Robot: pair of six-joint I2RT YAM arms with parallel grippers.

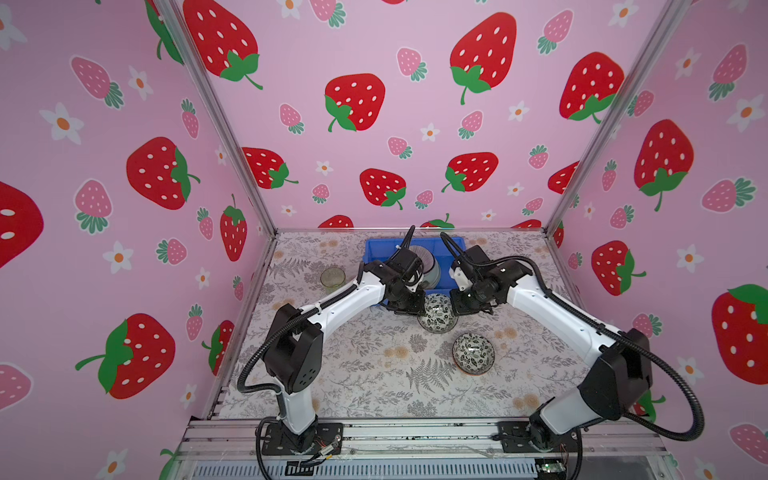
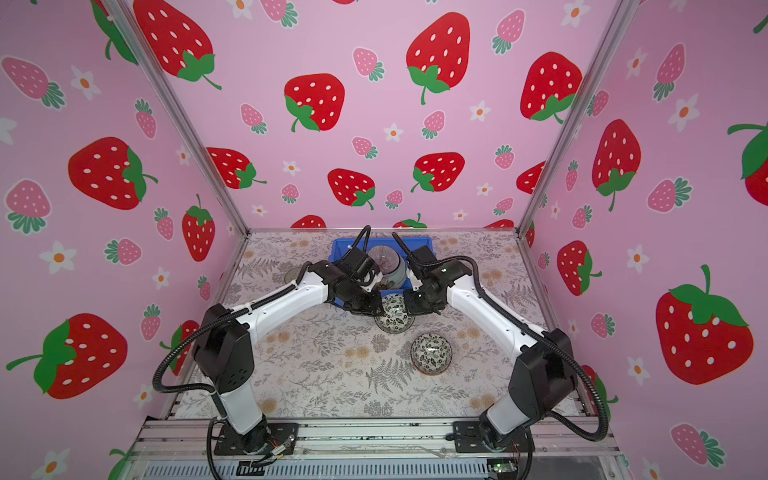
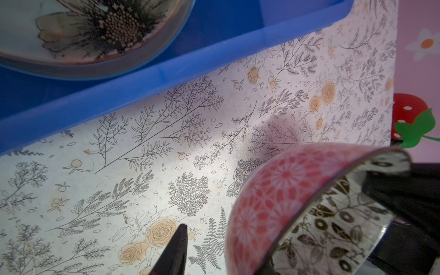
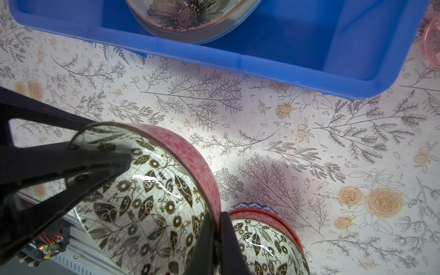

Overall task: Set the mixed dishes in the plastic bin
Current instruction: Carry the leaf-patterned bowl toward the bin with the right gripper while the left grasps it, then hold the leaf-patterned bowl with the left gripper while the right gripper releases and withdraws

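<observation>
Next, I take the bowl's opposite rim (image 1: 421,321) with my left gripper, because my right gripper holds the bowl but the stack in the bin (image 1: 431,275) is closer to my left gripper.
A bowl (image 1: 436,313), black-and-white inside (image 4: 154,190) and orange-red outside (image 3: 273,190), hangs tilted just in front of the blue plastic bin (image 1: 374,249). My right gripper (image 4: 215,226) is shut on its rim, one finger inside and one outside. On the opposite side my left gripper (image 3: 226,247) stands open astride the rim, its outer finger (image 3: 176,250) still apart from the wall. A pale plate with a flower (image 3: 107,23) lies below small bowls in the stack in the bin (image 4: 309,47). A second patterned bowl (image 1: 473,354) rests on the table nearer the front.
A greenish glass tumbler (image 1: 332,276) stands on the table left of the bin. A pink glass (image 4: 432,40) sits beside the bin's other end. Pink strawberry walls enclose the floral table (image 1: 374,374) on three sides.
</observation>
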